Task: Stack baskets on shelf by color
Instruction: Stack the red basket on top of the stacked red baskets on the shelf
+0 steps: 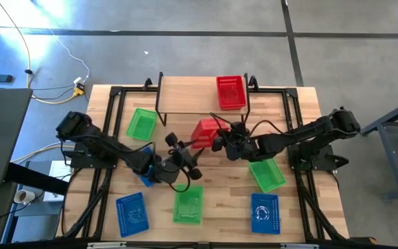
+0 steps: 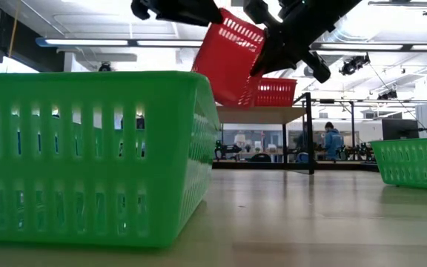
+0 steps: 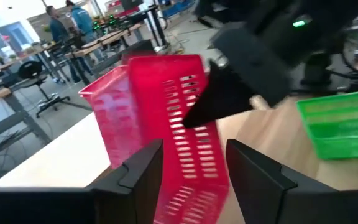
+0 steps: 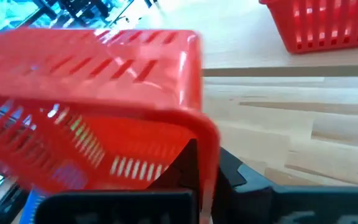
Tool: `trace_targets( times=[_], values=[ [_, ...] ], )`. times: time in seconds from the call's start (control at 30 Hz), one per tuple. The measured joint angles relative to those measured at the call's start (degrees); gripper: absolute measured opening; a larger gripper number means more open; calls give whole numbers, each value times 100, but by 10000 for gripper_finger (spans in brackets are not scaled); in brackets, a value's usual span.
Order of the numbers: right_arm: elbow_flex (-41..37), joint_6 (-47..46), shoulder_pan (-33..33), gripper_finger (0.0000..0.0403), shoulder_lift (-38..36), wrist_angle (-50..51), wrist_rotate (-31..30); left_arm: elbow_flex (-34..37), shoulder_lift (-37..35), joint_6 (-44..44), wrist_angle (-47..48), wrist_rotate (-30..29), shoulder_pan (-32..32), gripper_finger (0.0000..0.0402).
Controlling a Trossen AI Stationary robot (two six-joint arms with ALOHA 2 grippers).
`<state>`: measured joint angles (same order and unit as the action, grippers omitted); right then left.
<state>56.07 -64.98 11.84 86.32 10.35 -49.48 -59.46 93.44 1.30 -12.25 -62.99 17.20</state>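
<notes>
The tilted red basket (image 1: 204, 131) is between my left gripper's open fingers, so next my left gripper moves back out of the way before my right gripper stacks it onto the shelf's red basket (image 1: 231, 93).
A red basket (image 1: 203, 131) hangs tilted in the air just in front of the shelf (image 1: 188, 95), and my right gripper (image 1: 219, 140) is shut on it. The low view shows the red basket (image 2: 230, 61) well above the tabletop. My left gripper (image 1: 186, 156) is open on the basket's near left side. In the left wrist view its fingers (image 3: 143, 167) stand on either side of the basket's lower wall (image 3: 188, 186); whether they touch it I cannot tell. Another red basket (image 1: 231, 92) stands on the right end of the shelf top. My right gripper holds the red basket by one end wall near a corner (image 4: 205, 155). One finger is inside (image 4: 185, 163) and one is outside. The fingers slant down from the table's right. The basket is lifted clear and tipped, its open side facing partly sideways.
Green baskets (image 1: 267, 174) lie at the shelf's left (image 1: 141, 123), near centre (image 1: 188, 205) and under my right arm. Blue baskets sit near left (image 1: 131, 213), near right (image 1: 264, 211) and under my left arm (image 1: 144, 177). The left and middle of the shelf top are bare.
</notes>
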Motion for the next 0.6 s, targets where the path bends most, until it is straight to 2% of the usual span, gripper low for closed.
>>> trace_targets(
  times=[0.23, 0.4, 0.6],
  values=[
    [0, 353, 0, 1, -224, 53, 71, -2, -211, -144, 136, -143, 406, 168],
    [2, 710, -21, 0, -614, 124, 138, -2, -399, -458, 193, -581, 718, 168],
    [11, 1322, -216, 0, -1202, 109, 460, -2, -595, -494, 525, -741, 858, 168]
  ],
)
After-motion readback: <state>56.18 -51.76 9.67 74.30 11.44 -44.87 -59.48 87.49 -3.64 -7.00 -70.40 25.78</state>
